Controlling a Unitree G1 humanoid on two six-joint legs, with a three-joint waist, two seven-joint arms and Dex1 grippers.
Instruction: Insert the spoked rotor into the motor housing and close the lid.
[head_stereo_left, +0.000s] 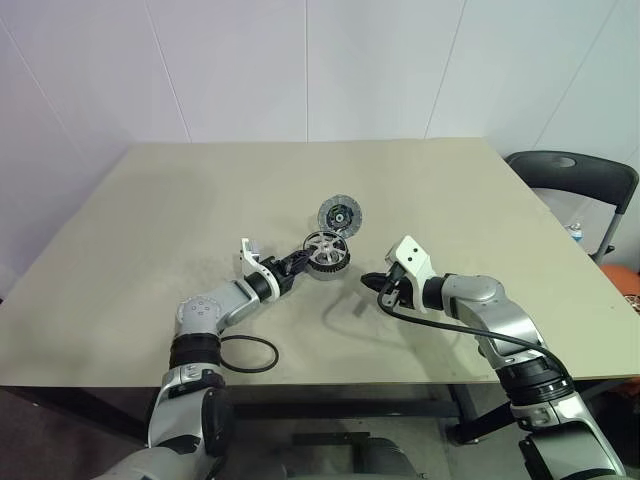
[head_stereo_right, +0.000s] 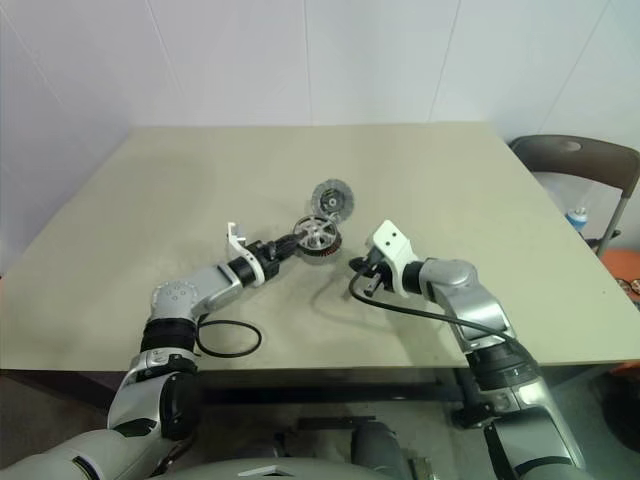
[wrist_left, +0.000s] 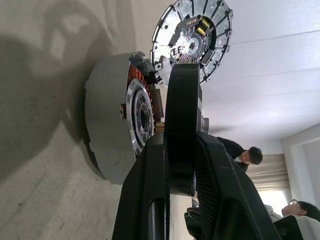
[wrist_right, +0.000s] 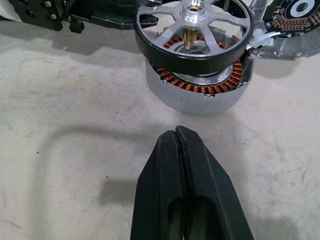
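Note:
My left gripper should open and let the rotor drop into the housing (wrist_right: 201, 54), because its fingers around the rotor's rim (wrist_right: 143, 46) would catch on the housing's edge.
The motor housing (wrist_right: 195, 102), a pale round cup with copper-brown windings, stands mid-table. Its grey ribbed lid (head_stereo_left: 339, 214) stands open on the far side, joined at the rim. The spoked rotor (wrist_right: 190, 64), a black ring with silvery spokes and a brass shaft, hangs slightly tilted just above the housing, the shaft pointing down into its centre. My left gripper (head_stereo_left: 304, 259) is shut on the rotor's rim from the housing's left. My right gripper (wrist_right: 177, 145) is shut with nothing in it, a short way from the housing on its right, pointing at it.
A loop of my left arm's own black cable shows over the table (head_stereo_left: 150, 220) near its front edge. A dark chair (head_stereo_left: 575, 180) stands past the table's right side. Two people (wrist_left: 240, 152) show in the background of the left wrist view.

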